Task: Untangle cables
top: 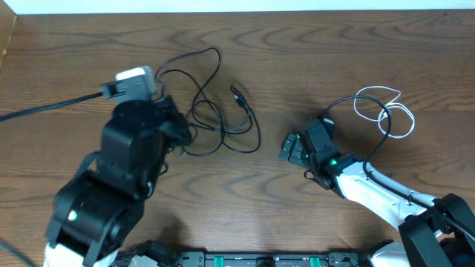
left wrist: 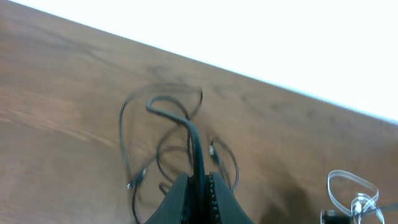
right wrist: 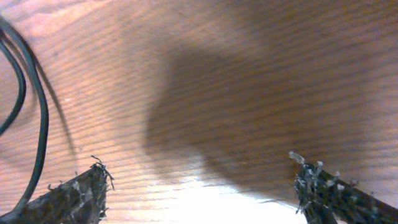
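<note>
The crossed loops (top: 222,130) lie loose while my left gripper holds one side of the tangle, so next my right gripper pulls away the loop (top: 257,127) by the plug end.
A loose tangle of thin black cables (top: 217,115) lies on the wooden table left of centre, with a plug end (top: 236,93) pointing up-left. My left gripper (top: 180,133) is at the tangle's left edge. In the left wrist view it (left wrist: 198,177) is shut on one black cable (left wrist: 194,140), which rises from the jaws toward the loops. A coiled white cable (top: 386,111) lies apart at the right and also shows in the left wrist view (left wrist: 351,190). My right gripper (top: 289,147) is open and empty, just right of the tangle, with bare wood between its fingers (right wrist: 199,180).
A thick black cord (top: 44,106) runs from the left arm off the left edge. A black cord (right wrist: 38,106) passes the right gripper's left finger. The table's far edge (top: 237,12) meets a white surface.
</note>
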Robot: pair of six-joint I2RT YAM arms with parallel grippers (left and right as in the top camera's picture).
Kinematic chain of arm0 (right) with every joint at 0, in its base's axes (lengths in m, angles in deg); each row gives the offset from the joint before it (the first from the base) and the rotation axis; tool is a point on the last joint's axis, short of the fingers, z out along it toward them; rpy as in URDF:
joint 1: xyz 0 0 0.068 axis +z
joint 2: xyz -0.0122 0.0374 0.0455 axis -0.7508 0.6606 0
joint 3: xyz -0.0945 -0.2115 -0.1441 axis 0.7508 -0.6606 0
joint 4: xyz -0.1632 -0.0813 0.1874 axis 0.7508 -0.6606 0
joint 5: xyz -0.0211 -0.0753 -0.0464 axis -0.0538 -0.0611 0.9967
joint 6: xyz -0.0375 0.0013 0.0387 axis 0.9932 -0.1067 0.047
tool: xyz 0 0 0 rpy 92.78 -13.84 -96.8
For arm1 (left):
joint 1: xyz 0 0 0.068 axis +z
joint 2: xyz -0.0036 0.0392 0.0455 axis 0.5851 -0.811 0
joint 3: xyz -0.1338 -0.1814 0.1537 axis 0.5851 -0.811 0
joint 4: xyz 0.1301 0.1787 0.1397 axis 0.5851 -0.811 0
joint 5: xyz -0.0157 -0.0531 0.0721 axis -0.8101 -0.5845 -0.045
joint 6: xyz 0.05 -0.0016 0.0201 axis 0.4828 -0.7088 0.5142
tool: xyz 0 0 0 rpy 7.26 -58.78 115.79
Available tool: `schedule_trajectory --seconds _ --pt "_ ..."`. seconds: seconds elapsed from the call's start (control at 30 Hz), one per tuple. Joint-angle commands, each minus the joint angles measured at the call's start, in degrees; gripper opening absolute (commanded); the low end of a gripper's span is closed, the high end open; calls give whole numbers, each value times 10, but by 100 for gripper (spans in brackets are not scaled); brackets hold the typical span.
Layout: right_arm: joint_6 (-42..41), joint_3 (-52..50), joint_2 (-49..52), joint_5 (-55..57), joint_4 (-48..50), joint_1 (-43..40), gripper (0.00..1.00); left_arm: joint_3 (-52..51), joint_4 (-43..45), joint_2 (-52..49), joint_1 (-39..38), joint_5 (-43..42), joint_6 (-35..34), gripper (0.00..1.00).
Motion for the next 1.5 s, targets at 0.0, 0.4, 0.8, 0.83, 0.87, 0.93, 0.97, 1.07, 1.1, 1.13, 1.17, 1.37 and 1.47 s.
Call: schedule_trajectory --seconds 0.0,0.4,0.8,0.83,0.87,0.93,0.97,1.07,1.1,1.13,1.17,1.37,1.47 --pt "35 -2 3 -42 24 -2 96 7 3 6 3 66 2 8" --pt "116 -2 3 -217 127 -2 84 7 -87 -104 3 111 1 8" --pt "67 -2 8 -146 270 29 70 7 -112 -174 7 22 2 8" --pt "67 -2 12 -131 283 37 69 7 -112 -174 10 26 1 8" --pt "67 -2 16 -119 296 44 69 6 -112 -174 13 35 1 8" --pt "67 -2 28 -103 325 59 68 2 -112 -174 21 52 1 8" --pt "67 -2 37 -98 339 66 68 -2 -112 -175 28 61 1 8" --pt "67 -1 64 -98 370 76 68 -17 -111 -175 46 67 1 8" --pt "68 0 71 -99 377 77 68 -23 -111 -175 54 67 1 8" --pt "68 4 81 -99 382 77 68 -30 -111 -175 62 67 0 8" --pt "77 19 97 -106 379 77 68 -40 -111 -175 78 67 -11 8" --pt "111 131 148 -135 274 78 68 -91 -57 -175 126 66 -31 8" --pt "133 198 180 -156 219 85 68 -123 -24 -175 136 66 -31 8"
